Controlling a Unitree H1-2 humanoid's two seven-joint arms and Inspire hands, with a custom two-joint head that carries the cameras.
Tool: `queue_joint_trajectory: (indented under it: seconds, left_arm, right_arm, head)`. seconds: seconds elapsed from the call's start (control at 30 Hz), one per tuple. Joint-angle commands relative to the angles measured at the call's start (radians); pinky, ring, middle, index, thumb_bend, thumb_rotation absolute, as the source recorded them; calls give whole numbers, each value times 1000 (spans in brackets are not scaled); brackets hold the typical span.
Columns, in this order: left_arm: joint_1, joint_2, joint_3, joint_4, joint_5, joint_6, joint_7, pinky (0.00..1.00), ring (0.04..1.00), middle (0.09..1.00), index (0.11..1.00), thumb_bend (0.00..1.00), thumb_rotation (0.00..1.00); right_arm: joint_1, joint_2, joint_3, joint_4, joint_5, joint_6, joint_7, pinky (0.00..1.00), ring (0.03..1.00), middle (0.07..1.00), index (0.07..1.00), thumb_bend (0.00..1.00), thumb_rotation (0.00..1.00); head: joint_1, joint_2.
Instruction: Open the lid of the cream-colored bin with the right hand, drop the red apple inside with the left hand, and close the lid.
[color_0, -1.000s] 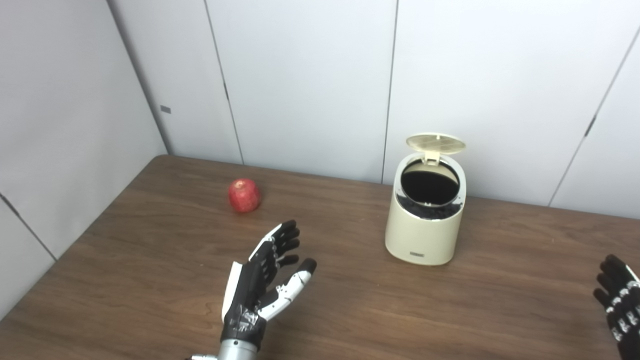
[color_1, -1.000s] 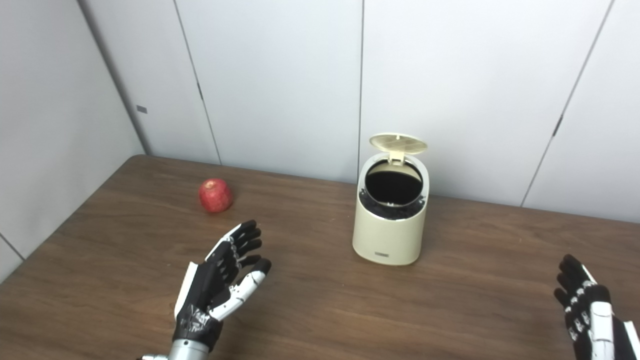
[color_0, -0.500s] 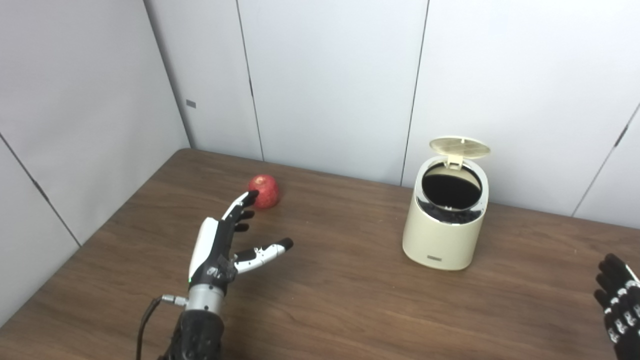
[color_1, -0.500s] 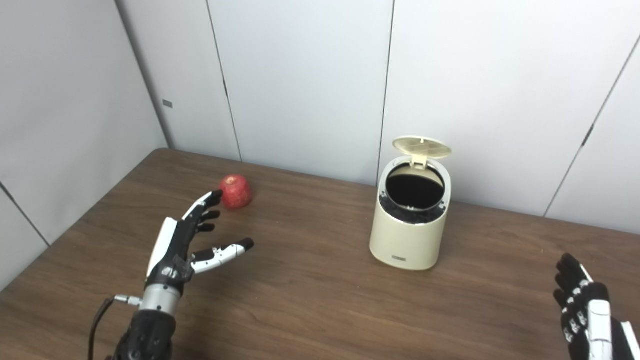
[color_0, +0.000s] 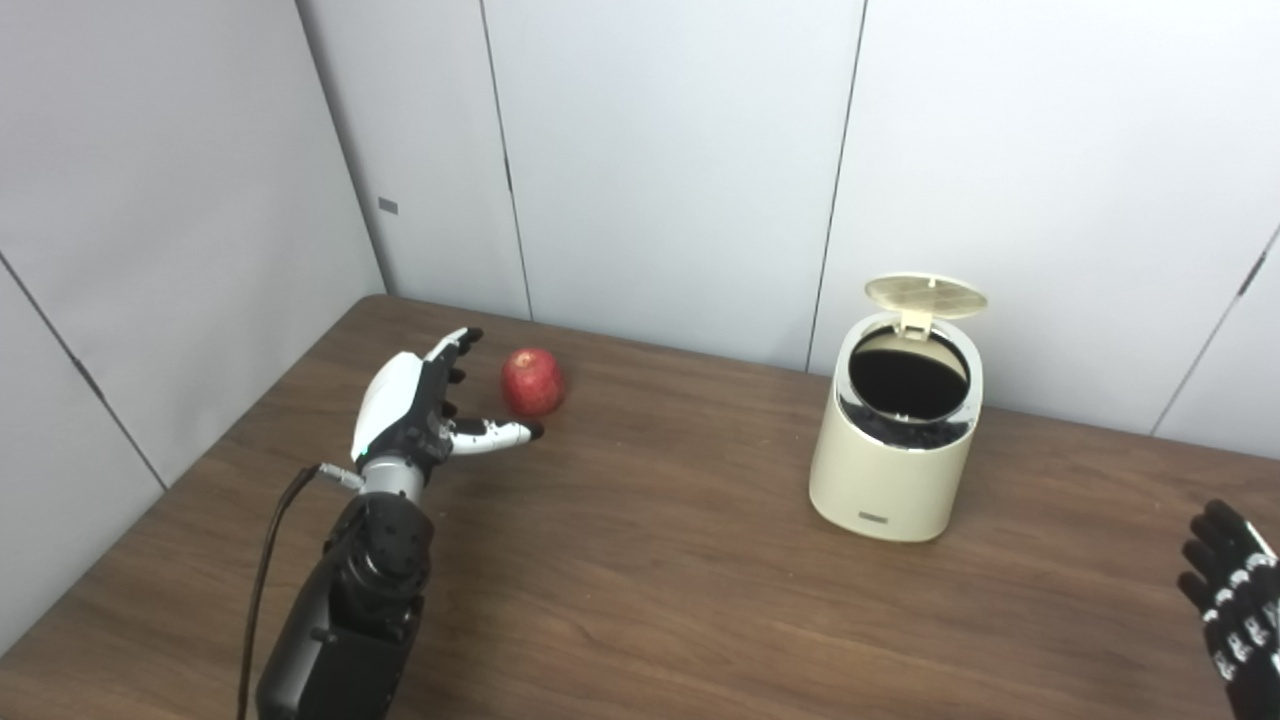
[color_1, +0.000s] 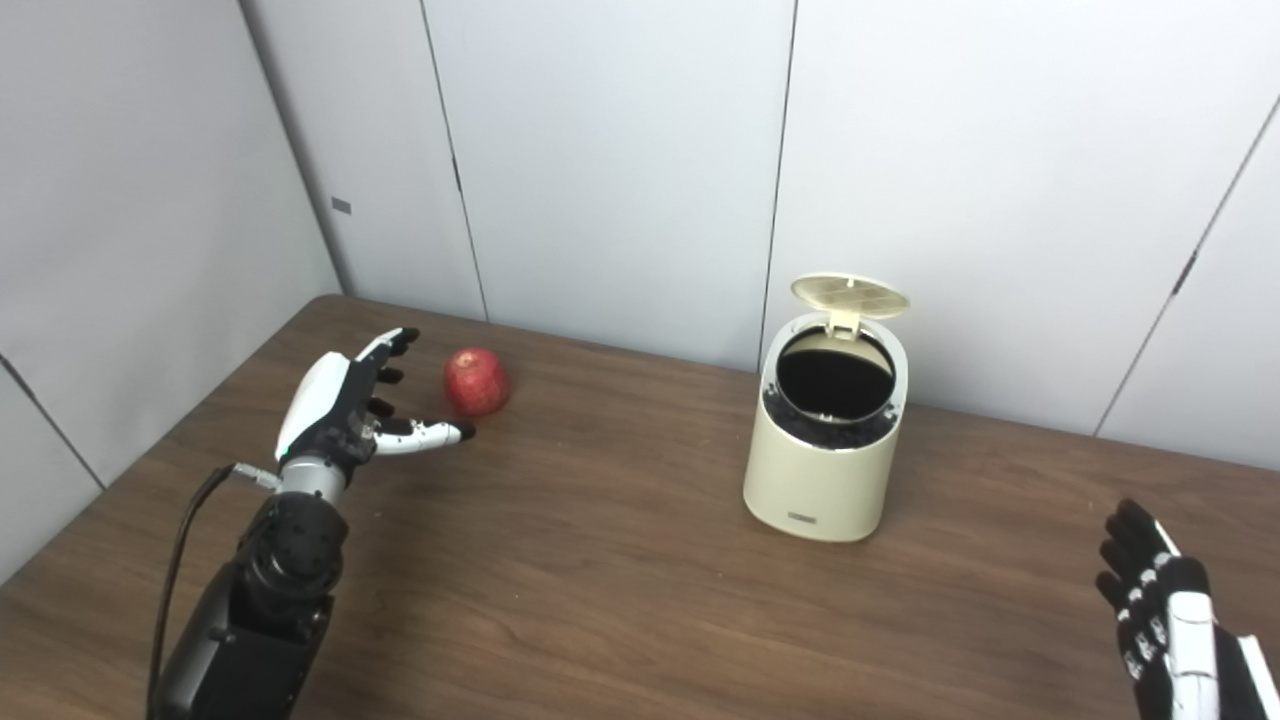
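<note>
The red apple (color_0: 533, 382) will fall completely out of sight when I let go of it, because the bin's dark opening (color_0: 909, 379) looks deep and wider than the apple.
The red apple (color_0: 532, 381) lies on the brown table near its far left corner. My left hand (color_0: 415, 410) is open just to the left of the apple, fingers spread, thumb (color_0: 495, 435) stretched out in front of the apple, not touching it. The cream-colored bin (color_0: 896, 440) stands to the right near the back wall with its round lid (color_0: 925, 294) flipped up and the dark inside showing. My right hand (color_0: 1230, 610) is open and empty at the bottom right corner, well away from the bin.
White wall panels close off the table (color_0: 640, 600) at the back and on the left. A black cable (color_0: 262, 560) hangs beside the left forearm. The table's left edge runs close to the left arm.
My left hand has reached forward and left, from the table's middle to beside the apple. The camera has turned a little left. The right hand stays low at the right.
</note>
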Motion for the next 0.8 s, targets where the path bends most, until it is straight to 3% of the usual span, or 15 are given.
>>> queue_joint_trajectory:
  seconds: [0.0,0.27,0.37,0.43,0.47,0.77]
  left_arm:
    - [-64,43,1,19,50,-4,7,701,862,918,921,833,172]
    - [-165,85,-23,132,172,-4,-128,664,860,950,951,889,177]
    - [-211,89,-28,180,195,-4,-172,540,722,891,943,901,141]
    - [-238,93,-34,211,208,-4,-203,652,852,944,952,905,144]
    - [-251,91,-35,224,212,-4,-218,677,872,950,953,907,147]
    - [-329,78,-43,299,284,-3,-351,733,910,958,921,935,188]
  right_arm:
    - [-26,-4,0,-33,2,-18,1,969,960,952,936,418,1000]
    - [-33,-12,9,5,-39,-58,-1,932,952,946,949,466,1000]
    - [-32,-12,16,8,-64,-62,-2,903,938,933,942,465,1000]
    - [-30,-12,18,13,-72,-68,1,909,939,930,937,451,1000]
    - [-29,-15,21,15,-78,-74,5,910,939,930,936,447,1000]
    - [-19,-17,31,33,-103,-97,5,905,935,924,929,441,1000]
  head:
    - [-2,1]
    - [-11,1]
    - [-16,0]
    - [-18,-1]
    - [-20,-1]
    - [-40,-4]
